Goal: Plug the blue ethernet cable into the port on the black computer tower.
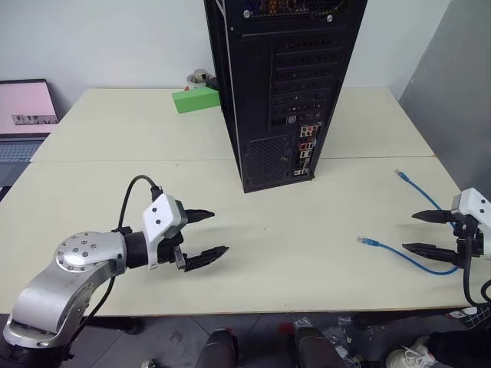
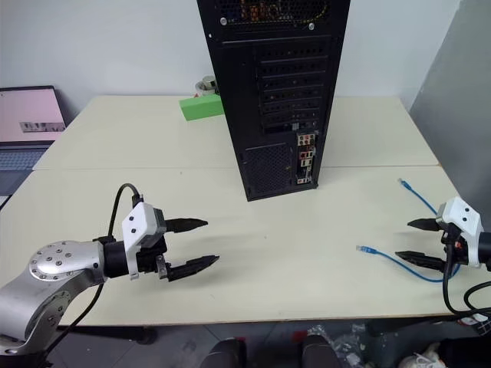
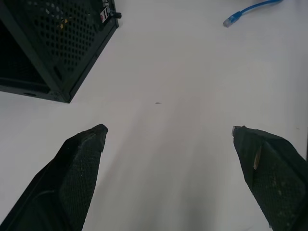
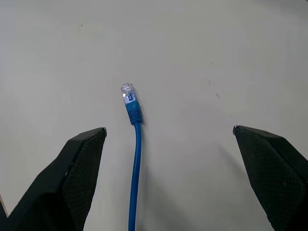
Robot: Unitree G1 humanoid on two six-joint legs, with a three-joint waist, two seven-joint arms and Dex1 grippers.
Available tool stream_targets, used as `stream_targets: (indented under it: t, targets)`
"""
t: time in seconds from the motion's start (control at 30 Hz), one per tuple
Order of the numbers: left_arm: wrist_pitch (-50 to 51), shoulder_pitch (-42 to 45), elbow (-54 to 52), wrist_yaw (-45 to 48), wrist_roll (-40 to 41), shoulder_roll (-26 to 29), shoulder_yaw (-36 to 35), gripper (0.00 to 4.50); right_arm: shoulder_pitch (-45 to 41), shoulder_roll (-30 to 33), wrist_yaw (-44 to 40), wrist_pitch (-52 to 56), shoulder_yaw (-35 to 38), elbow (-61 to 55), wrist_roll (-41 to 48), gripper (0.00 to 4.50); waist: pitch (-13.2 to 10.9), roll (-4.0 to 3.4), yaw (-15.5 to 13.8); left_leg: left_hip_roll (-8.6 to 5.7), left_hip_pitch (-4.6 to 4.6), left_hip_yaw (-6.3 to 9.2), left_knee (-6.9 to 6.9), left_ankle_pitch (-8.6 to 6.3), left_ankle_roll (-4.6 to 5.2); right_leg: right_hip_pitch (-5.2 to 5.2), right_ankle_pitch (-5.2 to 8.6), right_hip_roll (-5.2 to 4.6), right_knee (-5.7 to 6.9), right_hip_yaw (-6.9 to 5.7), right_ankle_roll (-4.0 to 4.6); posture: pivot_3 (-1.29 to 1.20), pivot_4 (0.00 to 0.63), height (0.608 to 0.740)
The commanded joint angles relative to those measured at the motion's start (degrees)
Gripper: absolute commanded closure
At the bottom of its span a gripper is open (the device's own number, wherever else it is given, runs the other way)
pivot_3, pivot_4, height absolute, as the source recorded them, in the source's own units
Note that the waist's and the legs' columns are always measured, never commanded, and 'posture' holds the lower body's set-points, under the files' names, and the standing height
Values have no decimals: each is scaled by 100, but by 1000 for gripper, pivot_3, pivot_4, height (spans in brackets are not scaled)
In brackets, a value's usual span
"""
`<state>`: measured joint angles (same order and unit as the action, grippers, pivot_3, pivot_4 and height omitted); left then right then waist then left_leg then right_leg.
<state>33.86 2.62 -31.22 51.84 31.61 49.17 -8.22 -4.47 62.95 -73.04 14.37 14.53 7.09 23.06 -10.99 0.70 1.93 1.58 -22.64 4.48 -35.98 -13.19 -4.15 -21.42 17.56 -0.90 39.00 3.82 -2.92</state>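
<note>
The blue ethernet cable is lying in a loose bend [image 1: 430, 269]. Its far end [image 1: 401, 175] will hardly move when I bring the plug to the tower.
The black computer tower [image 1: 284, 84] stands upright at the back middle of the table, its rear panel facing me. The port is somewhere in the small connector cluster [image 1: 305, 149] low on that panel; I cannot pick it out. The blue ethernet cable [image 1: 406, 257] lies loose on the table at the right, one clear plug [image 1: 364, 241] pointing left and the other end [image 1: 400, 175] farther back. My right gripper [image 1: 409, 231] is open just above the cable, whose plug [image 4: 127, 91] lies ahead between the fingers. My left gripper [image 1: 220, 231] is open and empty at the front left, pointing right across the bare table in front of the tower [image 3: 48, 43].
A green block [image 1: 196, 100] and a small round object [image 1: 199, 77] sit behind the tower's left side. A laptop [image 1: 23, 115] stands off the table at far left. A grey partition [image 1: 453, 77] rises at the right. The beige table [image 1: 276, 253] reaches its front edge just beneath the arms.
</note>
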Motion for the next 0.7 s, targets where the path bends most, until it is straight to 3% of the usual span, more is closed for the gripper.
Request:
stream_targets:
  t: [0.03, 0.7]
  targets:
    - [9, 30, -182, 70, 125, 85, -119, 33, -87, 96, -66, -38, 111, -20, -38, 0, 0, 0, 0, 0, 0, 0, 0, 0, 0, 0, 0, 0, 0, 0, 0, 0, 150, 740]
    - [20, -61, -498, -95, -48, 19, 236, 33, 287, 354, -219, -241, 364, 81, -356, 0, 0, 0, -4, 0, -1, 0, -3, 0, 0, 1, 0, 0, 0, 1, 0, 0, 150, 740]
